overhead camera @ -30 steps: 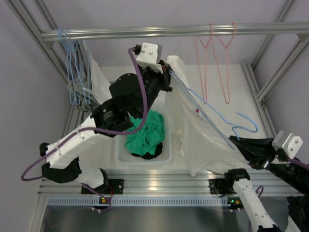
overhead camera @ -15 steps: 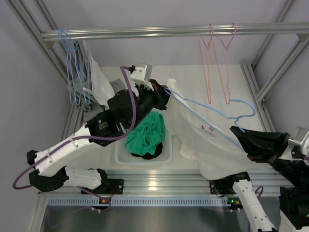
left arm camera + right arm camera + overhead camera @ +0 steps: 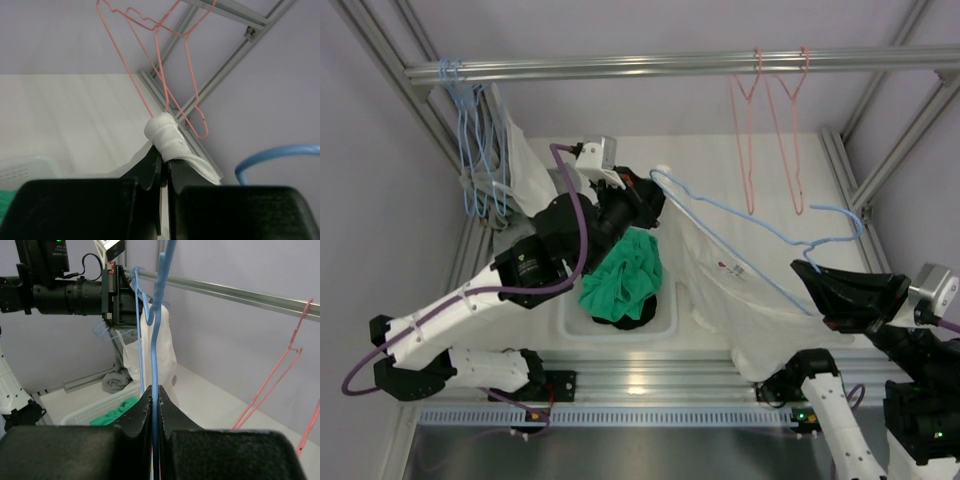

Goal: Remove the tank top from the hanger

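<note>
Next, I lift the hanger up [image 3: 732, 209] with my right gripper while my left gripper pulls the tank top down, because the hanger's lower end [image 3: 808, 312] is inside the tank top.
The white tank top [image 3: 725, 300] hangs below the blue wire hanger [image 3: 750, 225], which runs slantwise from centre to right in the top view. My left gripper [image 3: 653, 197] is shut on a bunched white strap [image 3: 164, 131] at the hanger's left end. That end of the wire [image 3: 662, 176] shows bare above the cloth. My right gripper [image 3: 804, 272] is shut on the blue hanger [image 3: 156, 335] just below its hook. In the left wrist view the black jaws [image 3: 164, 159] meet under the rolled cloth.
A white basket [image 3: 569, 318] holding green cloth [image 3: 625, 278] sits below the left arm. Two pink hangers [image 3: 772, 130] hang from the rail [image 3: 670, 68]. Blue hangers [image 3: 460, 110] with white and grey garments [image 3: 515, 150] hang at the left.
The left arm has pulled the strap down and toward me. The hanger's left end has come bare of cloth. The right gripper has carried the hook end a little to the right.
</note>
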Available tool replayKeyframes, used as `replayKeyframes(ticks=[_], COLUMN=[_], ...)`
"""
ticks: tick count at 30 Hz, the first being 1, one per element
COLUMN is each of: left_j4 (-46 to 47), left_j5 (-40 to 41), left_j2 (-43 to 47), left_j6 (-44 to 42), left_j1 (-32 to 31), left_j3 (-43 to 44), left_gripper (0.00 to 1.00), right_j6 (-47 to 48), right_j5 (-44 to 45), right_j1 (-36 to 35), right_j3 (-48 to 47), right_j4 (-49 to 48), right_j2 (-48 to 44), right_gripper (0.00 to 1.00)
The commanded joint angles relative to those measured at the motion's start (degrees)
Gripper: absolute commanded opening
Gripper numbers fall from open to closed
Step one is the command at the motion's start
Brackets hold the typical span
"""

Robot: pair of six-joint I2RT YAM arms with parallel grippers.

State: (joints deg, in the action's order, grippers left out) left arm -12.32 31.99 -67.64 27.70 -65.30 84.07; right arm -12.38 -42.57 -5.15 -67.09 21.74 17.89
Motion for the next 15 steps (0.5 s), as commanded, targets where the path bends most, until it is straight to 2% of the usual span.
replayKeyframes(ticks=[1,4,7,15], left_j4=[9.6,13.8,15.1,23.6], left_j5=[-8.2,-10.2,-13.9,-27.2], left_j2=[0.2,1.1,0.7,-3.2], left_j6=[3.1,5.7,5.8,4.9], left_j1=[0.1,0.1,0.1,0.1], left_j3=[-2.1,-5.3,-6.3,-13.3], left_gripper=[0.0,0.0,0.0,0.0], right_j6=[-3.3,-2.9,-3.8,-14.5], right_j5=[6.3,13.3,14.0,12.9], right_j1=[-0.7,-0.6,-0.6,-0.5], right_j3=[0.9,2.4,3.0,11.1], right_j4=[-8.0,-7.9,-10.2,-30.9], right_j2=[-0.9,-2.1,-0.9,4.3], right_gripper=[0.0,0.0,0.0,0.0])
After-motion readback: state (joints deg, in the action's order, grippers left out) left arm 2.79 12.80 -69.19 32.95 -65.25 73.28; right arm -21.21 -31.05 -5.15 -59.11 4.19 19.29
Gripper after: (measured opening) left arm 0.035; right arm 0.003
